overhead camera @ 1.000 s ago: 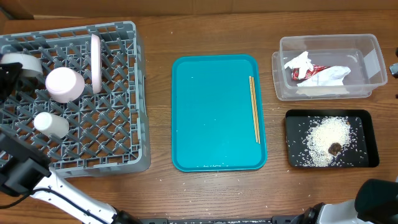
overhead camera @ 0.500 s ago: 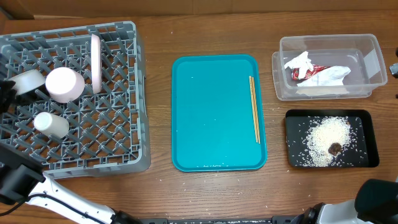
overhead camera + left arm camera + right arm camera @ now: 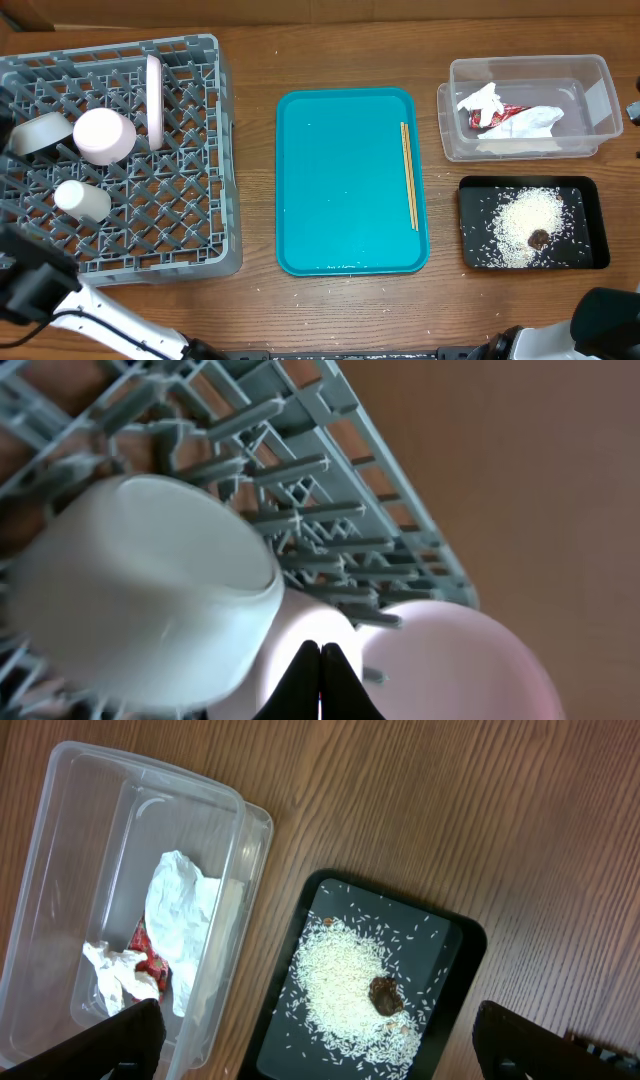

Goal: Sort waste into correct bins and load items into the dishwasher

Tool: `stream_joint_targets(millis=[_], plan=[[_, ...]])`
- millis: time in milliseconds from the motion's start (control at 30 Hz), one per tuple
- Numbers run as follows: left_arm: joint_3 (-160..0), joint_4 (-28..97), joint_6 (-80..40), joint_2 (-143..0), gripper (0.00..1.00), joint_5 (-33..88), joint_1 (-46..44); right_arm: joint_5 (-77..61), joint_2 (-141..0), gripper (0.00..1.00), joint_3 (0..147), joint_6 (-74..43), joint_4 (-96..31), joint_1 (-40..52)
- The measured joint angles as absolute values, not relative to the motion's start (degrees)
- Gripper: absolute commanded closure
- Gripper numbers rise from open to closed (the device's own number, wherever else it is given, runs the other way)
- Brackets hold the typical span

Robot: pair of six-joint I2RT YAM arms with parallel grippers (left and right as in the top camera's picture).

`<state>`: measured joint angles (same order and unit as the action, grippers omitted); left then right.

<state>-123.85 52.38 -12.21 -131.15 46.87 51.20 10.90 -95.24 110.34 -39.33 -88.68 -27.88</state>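
The white bowl (image 3: 42, 132) is tilted in the dishwasher rack, so next my left gripper moves up clear and pushes on the bowl's base (image 3: 192, 538) from above before it goes to the chopsticks.
The grey dishwasher rack (image 3: 190, 230) at the left holds a white bowl (image 3: 40, 132), a pink cup (image 3: 103, 135), an upright pink plate (image 3: 153, 88) and a white cup (image 3: 82, 200). My left gripper (image 3: 320, 658) is shut and empty, its tips just left of the white bowl (image 3: 140, 580). A pair of chopsticks (image 3: 409, 175) lies on the teal tray (image 3: 340, 180). My right gripper (image 3: 320, 1045) is wide open and empty, high above the black tray of rice (image 3: 370, 985).
A clear bin (image 3: 525, 105) with crumpled paper and a red wrapper stands at the back right, and shows in the right wrist view (image 3: 120, 920). The black tray (image 3: 533, 225) with rice and a brown scrap is in front of it. The left arm (image 3: 30, 285) lies along the rack's front left.
The white bowl has settled into the rack beside the pink cup. My left gripper has shut and drawn back left, almost out of the overhead view. The right arm has not moved.
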Motion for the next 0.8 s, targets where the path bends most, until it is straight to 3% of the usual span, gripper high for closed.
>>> stream_joint_targets(millis=[367, 800], plan=[[-123.85, 48.10, -8.99, -131.15, 0.96, 10.48, 38.00, 10.92, -95.24, 0.00, 110.34, -39.38, -88.71, -27.88], [-123.85, 53.65, -8.78, -131.15, 0.96, -0.80, 38.52, 10.90, -95.24, 0.00, 110.34, -39.33, -88.68, -27.88]])
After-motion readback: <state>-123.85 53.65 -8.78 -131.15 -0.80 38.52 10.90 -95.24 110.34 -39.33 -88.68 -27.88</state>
